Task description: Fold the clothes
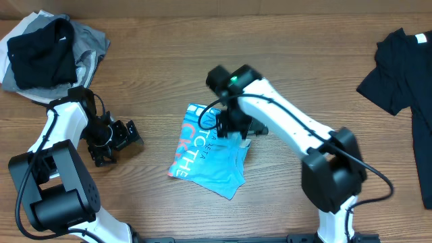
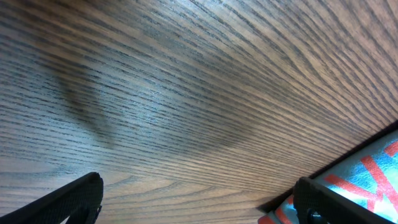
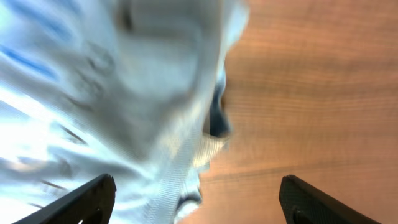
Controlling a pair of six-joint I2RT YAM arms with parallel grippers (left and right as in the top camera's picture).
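My left gripper should press down on the other end with closed fingers to straighten the light blue T-shirt, which slants with my right gripper over one end of its far edge.
A light blue T-shirt with white and pink lettering lies folded into a small packet at the table's middle. My right gripper hovers over its upper right edge. In the right wrist view the right gripper is open, and the shirt's hem lies loose below the wide-spread jaws with bare wood to the right. My left gripper rests left of the shirt. It stands open over bare table, with a corner of the blue shirt showing past its right finger.
A pile of black, grey and white garments sits at the back left corner. A black T-shirt lies spread at the right edge. The wooden table shows between them.
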